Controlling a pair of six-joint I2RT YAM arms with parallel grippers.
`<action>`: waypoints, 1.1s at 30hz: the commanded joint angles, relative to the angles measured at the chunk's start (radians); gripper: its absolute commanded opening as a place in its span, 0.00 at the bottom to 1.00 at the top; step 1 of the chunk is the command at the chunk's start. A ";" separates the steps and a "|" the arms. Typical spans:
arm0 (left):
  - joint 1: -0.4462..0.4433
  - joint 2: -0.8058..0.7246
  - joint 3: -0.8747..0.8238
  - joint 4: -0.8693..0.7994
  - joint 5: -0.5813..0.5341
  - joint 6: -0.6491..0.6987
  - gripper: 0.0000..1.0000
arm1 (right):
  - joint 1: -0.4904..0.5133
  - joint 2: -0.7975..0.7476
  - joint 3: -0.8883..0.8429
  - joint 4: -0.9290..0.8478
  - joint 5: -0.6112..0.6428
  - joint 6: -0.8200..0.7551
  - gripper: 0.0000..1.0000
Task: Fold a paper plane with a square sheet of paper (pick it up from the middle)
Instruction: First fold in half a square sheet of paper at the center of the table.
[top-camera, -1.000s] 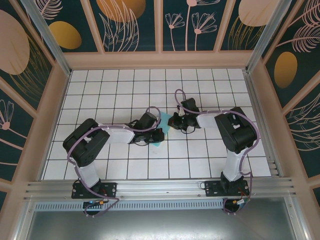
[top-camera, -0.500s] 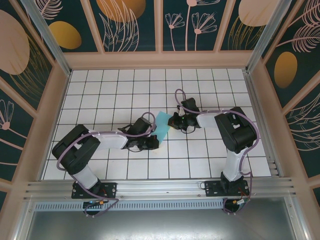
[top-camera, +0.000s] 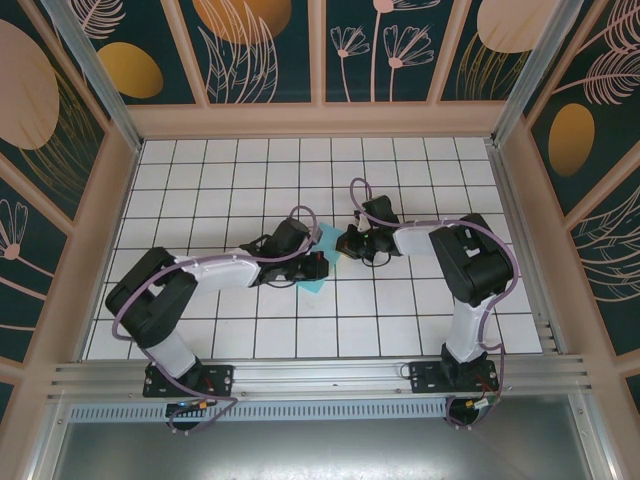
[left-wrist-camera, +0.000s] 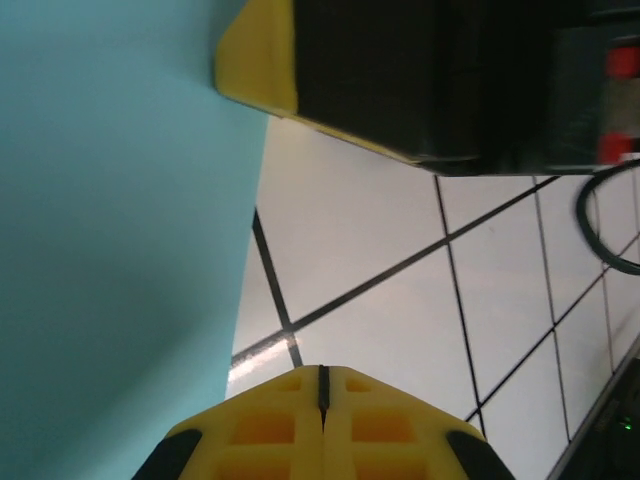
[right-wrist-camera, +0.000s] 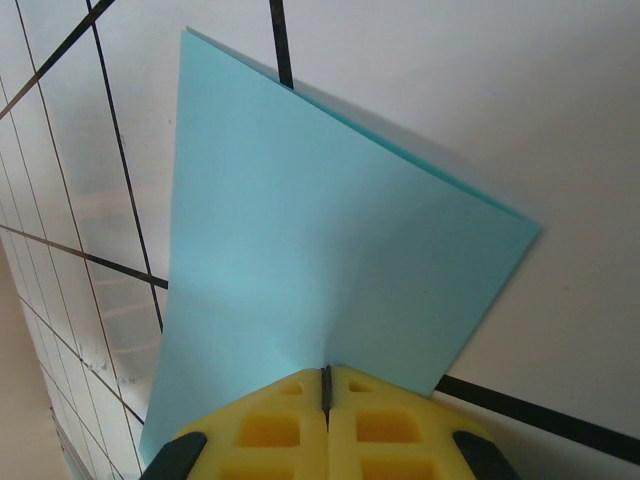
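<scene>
The folded sheet slants across the tiles under my left gripper, so I should lift my left gripper clear and turn the sheet (right-wrist-camera: 330, 335) square with my right gripper.
The square sheet of paper (top-camera: 314, 284) lies mid-table, light blue and folded over into two layers, as its doubled far edge shows in the right wrist view (right-wrist-camera: 320, 230). My right gripper (top-camera: 343, 243) is shut on the sheet's near edge (right-wrist-camera: 325, 372), and the paper creases where it meets the tips. My left gripper (top-camera: 318, 266) is shut with nothing between its yellow fingers (left-wrist-camera: 323, 372). It hovers low over the white tiles just beside the sheet's edge (left-wrist-camera: 120, 250). The right gripper's yellow fingertip (left-wrist-camera: 255, 60) rests on the paper across from it.
The white gridded table (top-camera: 400, 310) is walled by patterned panels on three sides, with an aluminium rail (top-camera: 320, 375) along the near edge. Both arms reach in toward the middle, their purple cables looping above them.
The left arm drew back toward the near left, uncovering more of the sheet, then came back to the paper's edge. The right gripper has stayed put, shut on the paper.
</scene>
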 joint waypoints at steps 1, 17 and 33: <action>-0.003 0.067 0.018 0.011 0.015 -0.017 0.00 | -0.004 0.077 -0.029 -0.101 0.088 0.002 0.00; -0.003 0.032 -0.183 -0.009 0.070 0.010 0.00 | -0.004 0.080 -0.039 -0.098 0.098 0.013 0.00; -0.003 -0.078 -0.098 0.058 -0.034 -0.051 0.00 | 0.002 0.032 -0.024 -0.059 0.049 0.002 0.00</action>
